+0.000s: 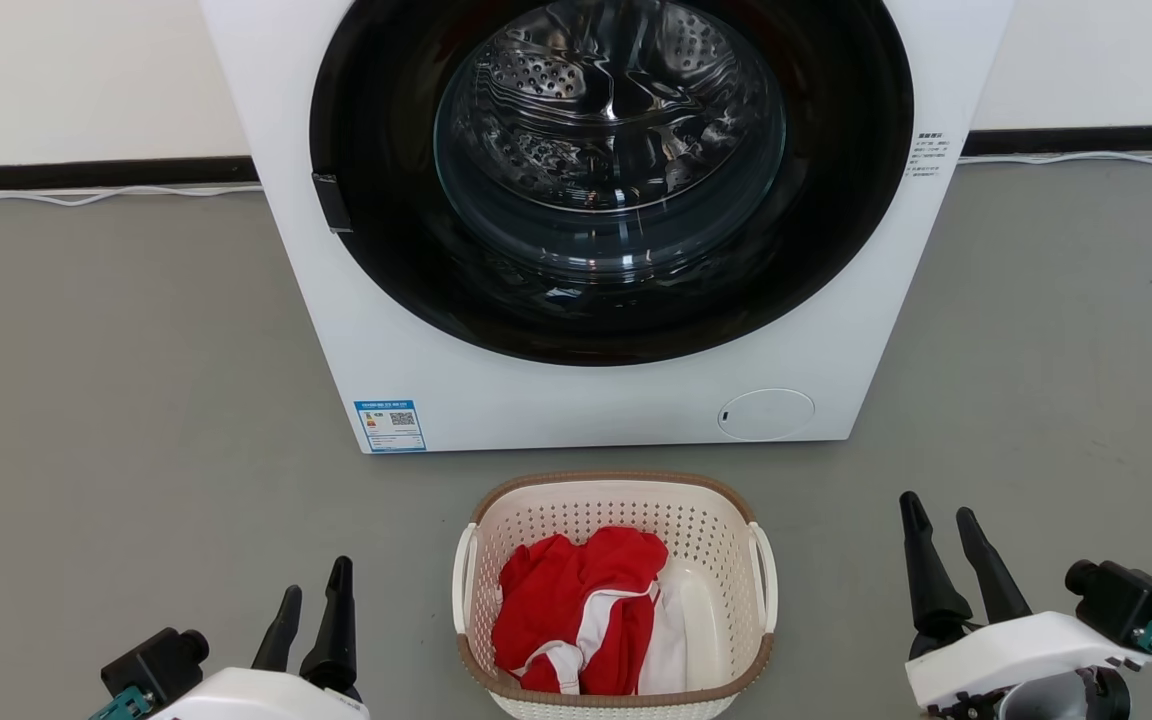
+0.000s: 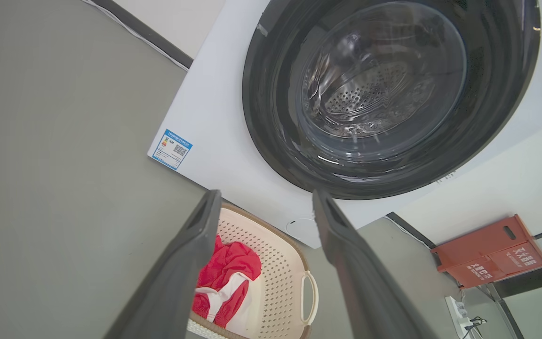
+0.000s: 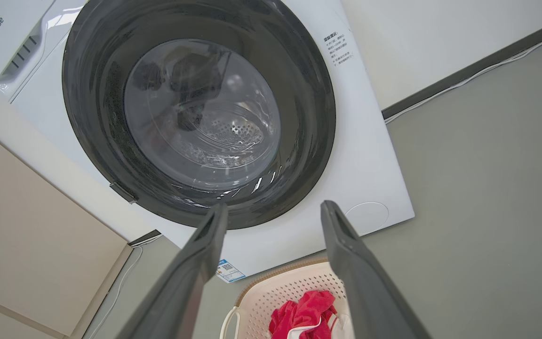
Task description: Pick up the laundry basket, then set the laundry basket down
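Note:
The red and white clothes (image 1: pixel 584 614) are low down under the brown rim (image 1: pixel 614 476), so they will come along in their heap when I lift the basket.
The laundry basket (image 1: pixel 616 510) is cream-white and perforated, with a brown rim and two white side handles. It stands on the grey floor in front of the washing machine and holds red and white clothes (image 1: pixel 581 610). My left gripper (image 1: pixel 314 580) hangs open at the lower left, well clear of the basket's left handle. On the other side, my right gripper (image 1: pixel 938 510) is open too, apart from the right handle. The left wrist view has the basket (image 2: pixel 275 263) between my fingers (image 2: pixel 186 263). In the right wrist view the basket (image 3: pixel 280 292) sits low between the fingertips (image 3: pixel 341 245).
A white front-loading washing machine (image 1: pixel 576 400) with a dark round door stands right behind the basket. A white cable (image 1: pixel 86 195) runs along the wall base. An orange-red crate (image 2: pixel 492 252) and a power strip (image 2: pixel 461 313) lie to the machine's right side.

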